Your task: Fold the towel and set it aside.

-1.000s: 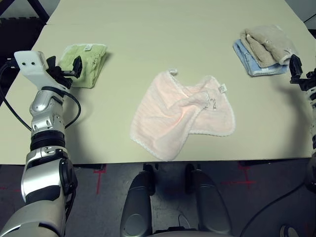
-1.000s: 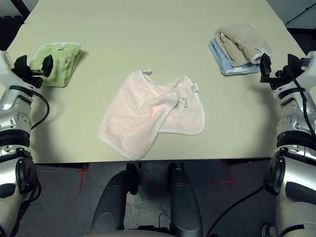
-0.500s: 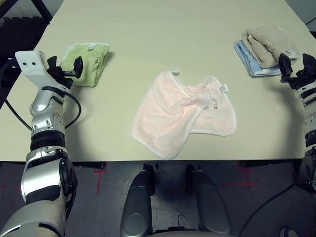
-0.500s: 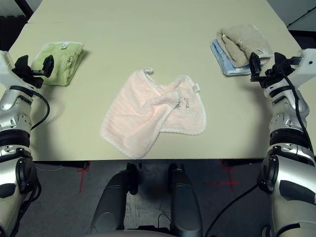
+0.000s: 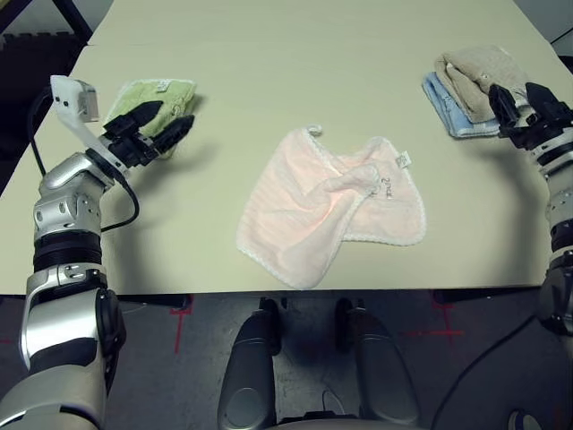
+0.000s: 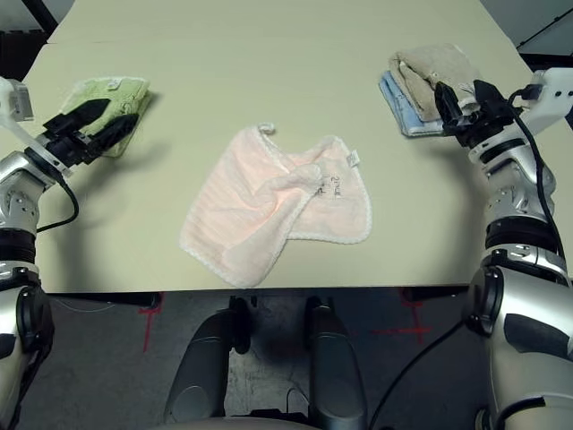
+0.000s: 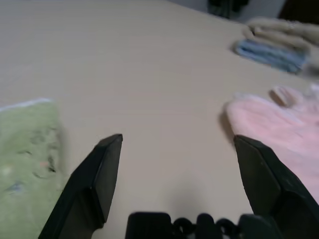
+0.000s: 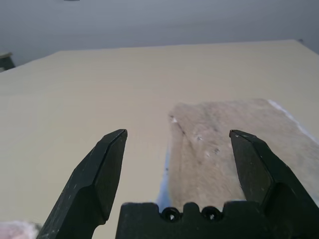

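The pale pink towel's corner (image 6: 338, 143) by the white tag lies free, so the robot's right gripper should go on moving over the open table (image 6: 391, 154) until it closes on that corner.
The pale pink towel (image 5: 331, 210) lies crumpled in the middle of the table. One corner is folded over onto it, a white tag (image 5: 404, 159) shows on its right side and a loop (image 5: 312, 131) at its far corner. My left gripper (image 5: 172, 121) is open over the table's left side, well left of the towel and pointing toward it. In the left wrist view the left gripper (image 7: 178, 139) holds nothing, and the towel (image 7: 294, 134) lies off to its right. My right gripper (image 5: 517, 97) is open at the far right, with nothing between its fingers (image 8: 112, 154).
A folded light green towel (image 5: 159, 91) lies at the far left, just beside my left gripper. A beige towel (image 5: 474, 72) is stacked on a blue one (image 5: 448, 112) at the far right, right under my right gripper. The table's front edge (image 5: 179, 294) runs near the pink towel.
My left gripper has swung round to point inward toward the pink towel. The right gripper has moved inward over the beige and blue stack. The pink towel has not moved.
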You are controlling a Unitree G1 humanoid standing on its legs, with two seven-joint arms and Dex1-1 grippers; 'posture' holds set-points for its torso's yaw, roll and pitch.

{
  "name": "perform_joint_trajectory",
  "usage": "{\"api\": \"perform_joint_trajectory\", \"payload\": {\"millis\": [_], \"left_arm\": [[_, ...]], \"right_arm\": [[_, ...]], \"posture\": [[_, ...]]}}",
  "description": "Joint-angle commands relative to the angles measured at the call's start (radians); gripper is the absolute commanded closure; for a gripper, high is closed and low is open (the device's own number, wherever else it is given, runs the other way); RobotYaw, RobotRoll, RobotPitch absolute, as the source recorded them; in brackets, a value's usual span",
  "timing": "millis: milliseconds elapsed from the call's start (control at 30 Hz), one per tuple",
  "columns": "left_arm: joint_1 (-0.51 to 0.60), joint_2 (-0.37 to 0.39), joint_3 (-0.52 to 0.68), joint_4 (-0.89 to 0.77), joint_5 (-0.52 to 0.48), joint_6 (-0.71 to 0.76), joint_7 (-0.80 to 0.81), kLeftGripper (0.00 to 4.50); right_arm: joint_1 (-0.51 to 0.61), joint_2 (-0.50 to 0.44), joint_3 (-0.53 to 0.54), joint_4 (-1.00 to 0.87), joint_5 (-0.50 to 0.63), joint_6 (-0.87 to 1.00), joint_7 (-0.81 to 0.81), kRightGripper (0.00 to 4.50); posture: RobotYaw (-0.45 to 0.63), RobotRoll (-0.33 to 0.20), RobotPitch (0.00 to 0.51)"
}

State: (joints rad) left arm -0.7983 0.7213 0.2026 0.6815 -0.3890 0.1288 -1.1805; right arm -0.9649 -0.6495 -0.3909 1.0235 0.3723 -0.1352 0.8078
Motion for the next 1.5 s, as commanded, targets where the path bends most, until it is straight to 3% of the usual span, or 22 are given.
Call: {"api": "perform_joint_trajectory", "payload": {"millis": [33,233,400,767,1133,1233,1500], "left_arm": [[-0.002,0.03,-0.064,0.006,0.064,-0.064,-0.085,0.0],[0.011,0.02,-0.105,-0.02,0.101,-0.14,-0.127,0.0],[0.028,0.014,-0.108,-0.049,0.097,-0.15,-0.121,0.0],[0.082,0.01,-0.095,-0.132,0.068,-0.105,-0.116,0.0],[0.12,0.015,-0.084,-0.223,0.055,-0.051,-0.098,0.0],[0.116,0.013,-0.088,-0.222,0.058,-0.049,-0.098,0.0],[0.112,0.023,-0.117,-0.196,0.078,-0.022,-0.118,0.0]], "right_arm": [[-0.034,-0.024,0.052,0.054,-0.036,0.065,0.098,0.04],[-0.119,-0.042,0.2,0.137,-0.15,0.183,0.308,0.04],[-0.203,-0.032,0.314,0.205,-0.273,0.2,0.379,0.04],[-0.313,0.036,0.477,0.29,-0.498,0.109,0.337,0.04],[-0.316,0.076,0.505,0.317,-0.596,0.116,0.215,0.04],[-0.304,0.072,0.519,0.32,-0.615,0.139,0.262,0.62],[-0.302,0.049,0.502,0.309,-0.598,0.159,0.386,3.67]], "posture": [[0.06,0.0,0.255],[0.08,0.0,0.245],[0.12,0.0,0.242],[0.18,0.0,0.252],[0.21,0.0,0.266],[0.21,0.0,0.268],[0.17,0.0,0.258]]}}
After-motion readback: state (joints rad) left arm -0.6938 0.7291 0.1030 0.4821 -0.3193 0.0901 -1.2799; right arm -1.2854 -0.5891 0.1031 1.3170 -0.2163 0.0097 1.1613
